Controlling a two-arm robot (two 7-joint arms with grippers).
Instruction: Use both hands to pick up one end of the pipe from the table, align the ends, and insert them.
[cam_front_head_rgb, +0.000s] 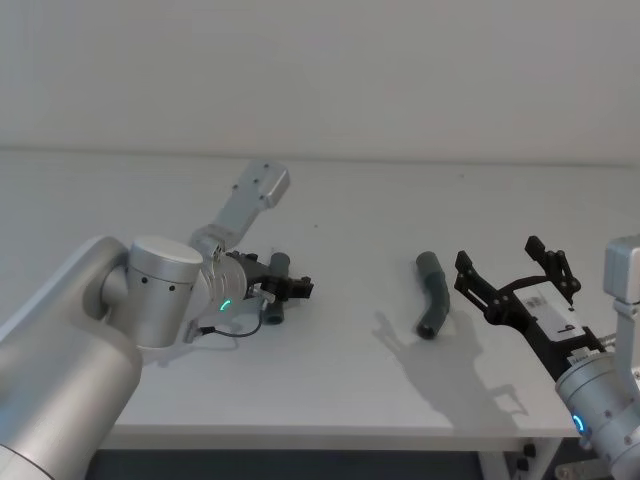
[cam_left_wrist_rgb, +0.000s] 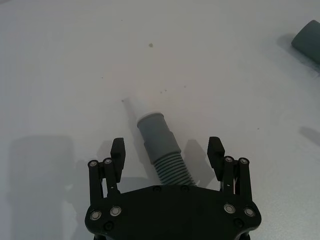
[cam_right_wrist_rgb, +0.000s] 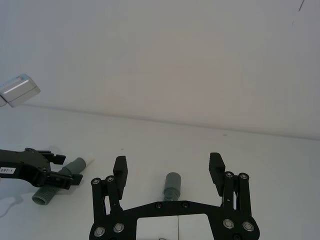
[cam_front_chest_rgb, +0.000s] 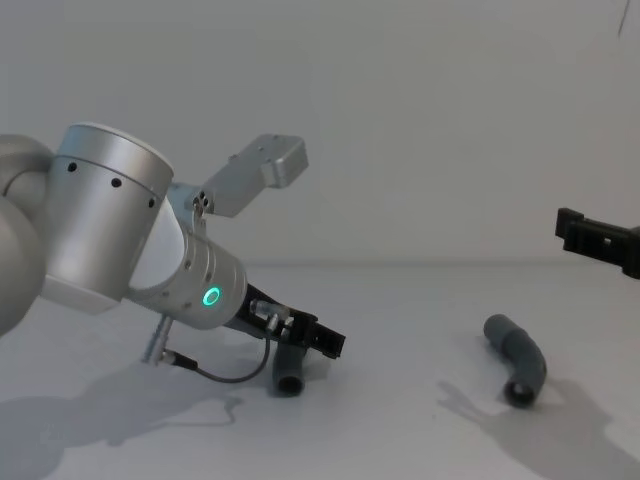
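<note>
The white tip is clearly thinner than its smooth cuff (cam_left_wrist_rgb: 158, 135), so the white tip will go inside the other pipe piece when I push.
Two dark-grey pipe pieces lie on the white table (cam_front_head_rgb: 340, 400). The left piece (cam_front_head_rgb: 272, 314) has a smooth cuff with a white tip (cam_left_wrist_rgb: 151, 115). My left gripper (cam_front_head_rgb: 288, 280) is low over it, open, with its fingers (cam_left_wrist_rgb: 118, 152) on either side of the ribbed part (cam_left_wrist_rgb: 172, 170) and not touching it. The right piece (cam_front_head_rgb: 434, 295), slightly bent, lies alone near the table's middle right. My right gripper (cam_front_head_rgb: 515, 275) hangs open above the table just right of that piece (cam_right_wrist_rgb: 171, 186), which shows beyond its spread fingers (cam_right_wrist_rgb: 216, 166).
The table's front edge (cam_front_head_rgb: 300, 438) runs close below both arms. A plain grey wall (cam_front_head_rgb: 320, 70) stands behind the table. A thin cable (cam_front_chest_rgb: 230, 372) loops from the left wrist to the gripper. Bare surface lies between the two pieces.
</note>
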